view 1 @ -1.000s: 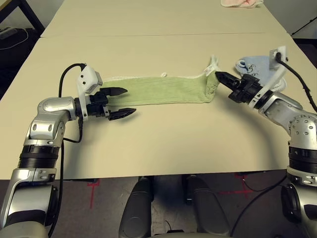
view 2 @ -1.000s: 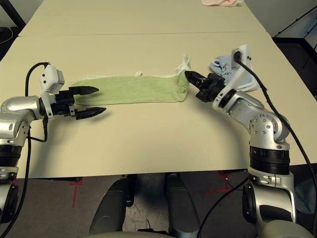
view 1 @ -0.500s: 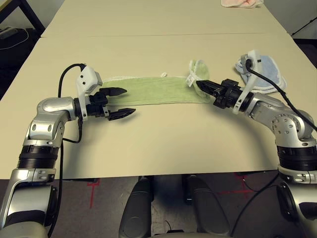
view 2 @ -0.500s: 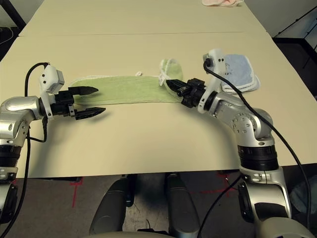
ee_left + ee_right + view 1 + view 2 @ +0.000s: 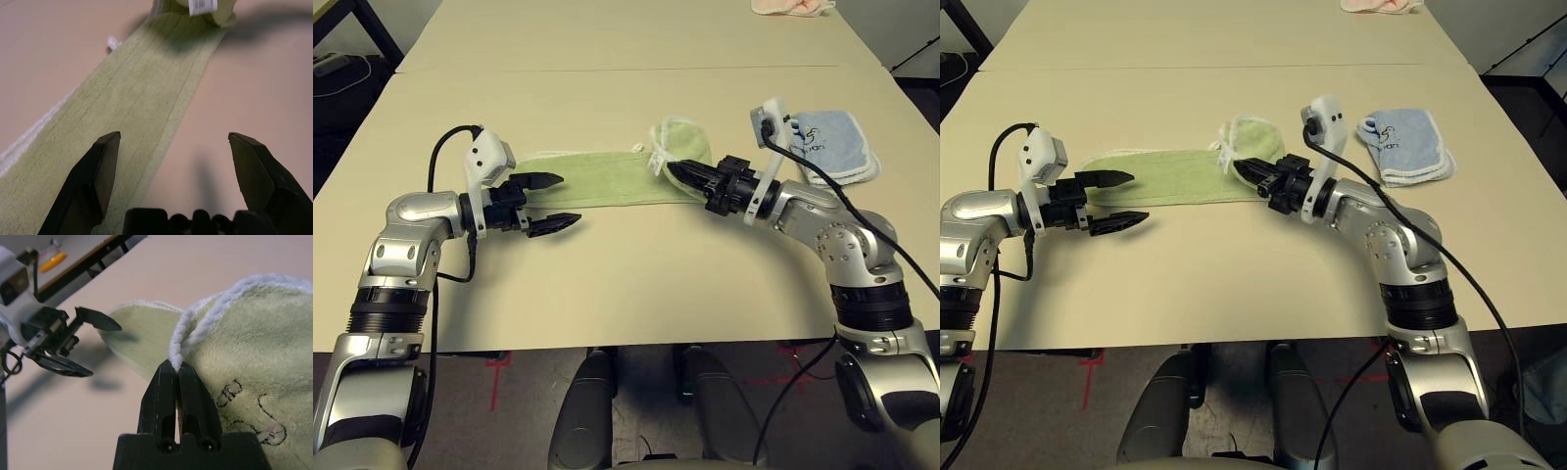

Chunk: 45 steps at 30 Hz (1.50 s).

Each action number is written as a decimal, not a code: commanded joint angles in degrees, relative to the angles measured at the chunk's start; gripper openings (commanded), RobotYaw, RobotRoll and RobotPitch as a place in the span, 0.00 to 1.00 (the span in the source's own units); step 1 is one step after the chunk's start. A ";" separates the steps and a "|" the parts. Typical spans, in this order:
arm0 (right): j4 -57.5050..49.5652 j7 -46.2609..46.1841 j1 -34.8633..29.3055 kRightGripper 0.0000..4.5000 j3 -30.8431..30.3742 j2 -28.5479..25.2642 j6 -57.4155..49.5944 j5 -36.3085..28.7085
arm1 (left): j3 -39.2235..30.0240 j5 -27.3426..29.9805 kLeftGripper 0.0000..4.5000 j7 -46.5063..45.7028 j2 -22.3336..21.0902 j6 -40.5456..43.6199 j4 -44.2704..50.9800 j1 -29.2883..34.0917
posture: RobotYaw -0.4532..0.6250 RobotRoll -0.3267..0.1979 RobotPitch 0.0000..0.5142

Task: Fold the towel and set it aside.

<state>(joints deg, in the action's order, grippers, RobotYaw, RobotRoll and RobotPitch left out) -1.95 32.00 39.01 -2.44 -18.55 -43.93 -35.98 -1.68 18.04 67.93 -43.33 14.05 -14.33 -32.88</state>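
Observation:
The light green towel's lifted end (image 5: 687, 143) is curling back over the towel's flat strip, so I keep pulling it along the towel's strip (image 5: 612, 180) with my right gripper until the fold is flat.
The light green towel (image 5: 607, 179) lies as a long strip across the middle of the table. Its right end is lifted and curled back over the strip, white edging and label showing. My right gripper (image 5: 671, 168) is shut on that end, pinching the white edge (image 5: 182, 340) just above the cloth; the dark embroidered logo (image 5: 249, 411) is beside the fingers. My left gripper (image 5: 553, 201) stands open at the strip's left end, one finger (image 5: 100, 166) over the cloth and the other (image 5: 254, 166) over bare table, holding nothing.
A pale blue towel (image 5: 827, 147) lies folded to the right, behind my right forearm. A pink cloth (image 5: 790, 6) sits at the far right edge. The tan table (image 5: 636, 284) has bare surface in front of the green strip.
My right gripper has carried the towel's right end to the left, over the strip, uncovering the blue towel behind it. The left arm has not moved.

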 commanded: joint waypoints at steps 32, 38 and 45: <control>7.71 1.76 4.80 0.85 -7.54 7.63 0.33 15.76 | 0.12 -0.41 1.00 0.03 -0.47 0.01 0.88 1.80 | 0.51 0.62 0.39; 5.16 2.14 5.72 1.00 -3.51 6.28 -1.64 13.38 | 0.19 -0.42 1.00 -0.07 -0.33 -0.01 0.98 1.62 | 0.50 0.62 0.37; 0.91 9.26 2.93 1.00 -1.77 -3.41 4.04 13.91 | 0.45 -0.55 1.00 0.27 -0.32 -0.15 0.43 0.81 | 0.49 0.62 0.37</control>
<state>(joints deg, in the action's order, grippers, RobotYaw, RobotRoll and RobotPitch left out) 0.47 38.44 43.40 -4.28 -20.36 -42.72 -22.56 -1.66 17.97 67.89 -43.35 14.02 -14.25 -32.19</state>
